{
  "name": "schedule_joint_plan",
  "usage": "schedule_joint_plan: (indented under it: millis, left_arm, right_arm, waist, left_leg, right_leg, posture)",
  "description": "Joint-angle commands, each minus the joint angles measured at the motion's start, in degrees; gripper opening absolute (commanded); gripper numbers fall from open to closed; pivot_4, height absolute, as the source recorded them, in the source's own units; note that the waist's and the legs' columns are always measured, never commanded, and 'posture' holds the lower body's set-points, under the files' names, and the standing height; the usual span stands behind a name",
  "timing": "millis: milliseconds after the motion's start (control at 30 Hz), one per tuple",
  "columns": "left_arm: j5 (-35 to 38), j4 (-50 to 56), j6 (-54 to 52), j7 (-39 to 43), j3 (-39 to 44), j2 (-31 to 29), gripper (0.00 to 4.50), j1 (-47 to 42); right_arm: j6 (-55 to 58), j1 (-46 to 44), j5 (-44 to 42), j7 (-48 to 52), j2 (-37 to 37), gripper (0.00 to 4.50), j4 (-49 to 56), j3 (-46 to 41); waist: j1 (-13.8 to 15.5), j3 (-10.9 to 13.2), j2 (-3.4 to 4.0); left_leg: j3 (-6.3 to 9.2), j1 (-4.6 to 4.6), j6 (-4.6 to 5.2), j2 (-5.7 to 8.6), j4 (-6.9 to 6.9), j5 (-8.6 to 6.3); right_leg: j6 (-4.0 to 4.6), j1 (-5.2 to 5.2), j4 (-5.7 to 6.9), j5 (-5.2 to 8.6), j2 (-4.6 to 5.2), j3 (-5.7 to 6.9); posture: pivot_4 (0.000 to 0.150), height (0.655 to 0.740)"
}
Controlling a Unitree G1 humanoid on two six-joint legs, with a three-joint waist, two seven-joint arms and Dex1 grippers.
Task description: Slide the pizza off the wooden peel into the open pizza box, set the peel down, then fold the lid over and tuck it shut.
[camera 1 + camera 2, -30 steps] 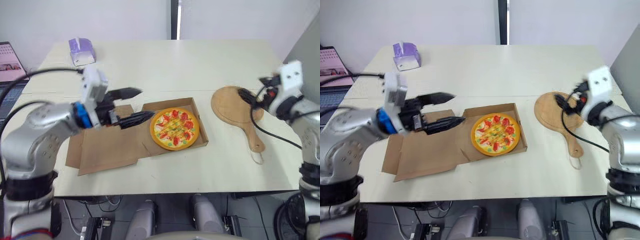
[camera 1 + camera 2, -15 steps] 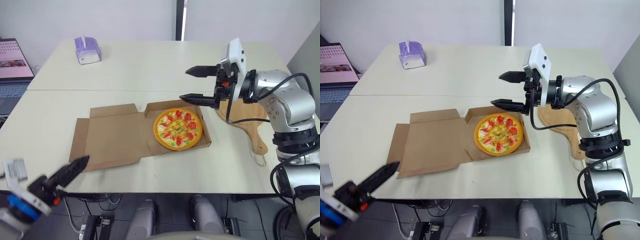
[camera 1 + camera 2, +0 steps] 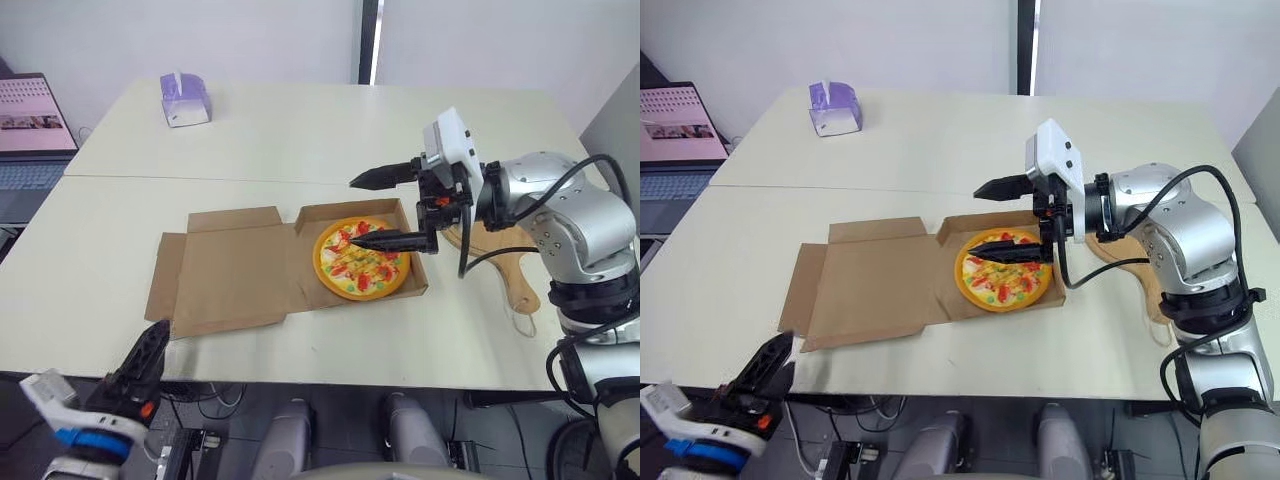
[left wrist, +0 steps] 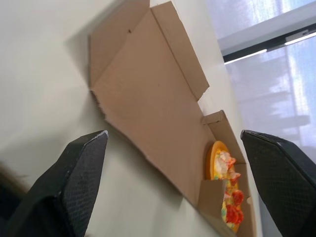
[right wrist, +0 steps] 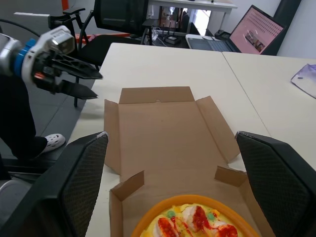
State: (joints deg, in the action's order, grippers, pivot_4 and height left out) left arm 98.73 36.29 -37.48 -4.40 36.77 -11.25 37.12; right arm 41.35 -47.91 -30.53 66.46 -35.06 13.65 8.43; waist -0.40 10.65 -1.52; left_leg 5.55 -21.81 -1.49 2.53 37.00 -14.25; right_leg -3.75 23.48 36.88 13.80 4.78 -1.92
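Observation:
The lid's end flap (image 3: 164, 280) is tilted up along its crease (image 3: 180, 284), so I expect the flap to stay bent toward the pizza when I swing the lid over.
The pizza (image 3: 362, 258), orange-rimmed with red toppings, lies in the tray of the brown cardboard pizza box (image 3: 413, 283). Its lid (image 3: 230, 270) lies open and flat to the left. My right gripper (image 3: 352, 211) is open and hovers over the tray's back part, one finger above the pizza and one above the back wall. The wooden peel (image 3: 518, 288) lies on the table right of the box, partly hidden by my right arm. My left gripper (image 4: 173, 134) is open, low off the table's front left edge, facing the lid.
A purple tissue box (image 3: 185, 98) stands at the table's back left. An open laptop (image 3: 35, 105) sits on a desk further left. Black office chairs (image 5: 123, 15) stand beyond the table in the right wrist view.
My left arm has swung back from over the lid and come down to just off the table's front left edge. My right gripper has swung from the peel to above the pizza. The camera has shifted.

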Motion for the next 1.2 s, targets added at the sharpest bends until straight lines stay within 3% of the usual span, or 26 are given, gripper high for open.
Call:
schedule_joint_plan:
  millis: [33, 400, 667, 833, 1067, 1200]
  left_arm:
    - [0.43, -0.7, 2.31, -3.09, -2.93, -0.7, 4.5, -0.87]
    - [2.91, -4.33, 5.86, -7.37, -6.93, -2.48, 4.5, -2.76]
    - [1.17, -7.66, 6.22, -8.18, -9.43, -5.14, 4.5, -6.95]
    - [1.06, -8.17, 7.32, -8.91, -10.01, -4.99, 3.38, -7.61]
    - [1.66, -8.07, 9.47, -11.3, -10.77, -4.83, 1.15, -10.11]
    - [0.8, -8.11, 8.36, -11.04, -11.01, -5.86, 0.02, -10.19]
  right_arm:
    - [0.98, -1.49, -1.79, -0.2, -0.62, 4.43, 2.94, -1.1]
    - [2.29, -1.13, -2.22, -1.65, -1.62, 4.43, 4.77, -1.95]
    - [3.09, -0.81, -3.11, -2.82, -2.48, 4.43, 5.97, -1.91]
    - [3.25, -0.68, -3.46, -3.29, -2.85, 4.5, 6.41, -1.93]
    - [3.17, -0.11, -3.37, -3.72, -2.86, 4.5, 6.69, -1.87]
    - [2.4, 0.23, -2.79, -4.18, -2.71, 4.5, 6.62, -1.64]
  waist:
    - [-0.04, -0.01, 0.02]
    - [0.14, -0.02, 0.05]
    - [0.41, -0.15, 0.54]
    - [0.54, -0.14, 0.69]
    - [0.53, -0.09, 0.77]
    - [0.34, -0.06, 0.37]
  left_leg:
    - [-0.03, 0.02, 0.0, 0.0, -0.02, 0.0]
    - [-0.03, 0.01, 0.0, 0.0, -0.04, -0.02]
    - [-0.02, 0.01, 0.01, 0.01, -0.13, -0.03]
    - [0.09, 0.0, 0.01, 0.0, -0.17, -0.03]
    - [0.1, -0.04, 0.01, 0.01, -0.29, -0.03]
    - [0.09, -0.1, -0.09, -0.02, -0.19, -0.08]
  right_leg:
    - [0.0, 0.0, 0.0, 0.0, 0.0, -0.03]
    - [0.0, 0.02, -0.03, 0.01, -0.03, -0.03]
    - [-0.06, 0.03, -0.06, 0.0, -0.05, -0.05]
    - [-0.06, 0.03, -0.05, 0.02, -0.06, 0.03]
    - [-0.1, 0.08, -0.12, 0.02, -0.06, 0.03]
    - [-0.12, 0.12, -0.12, 0.0, -0.06, 0.04]
  posture:
    - [0.15, 0.74]
    - [0.15, 0.74]
    - [0.15, 0.74]
    - [0.15, 0.74]
    - [0.15, 0.74]
    - [0.15, 0.74]
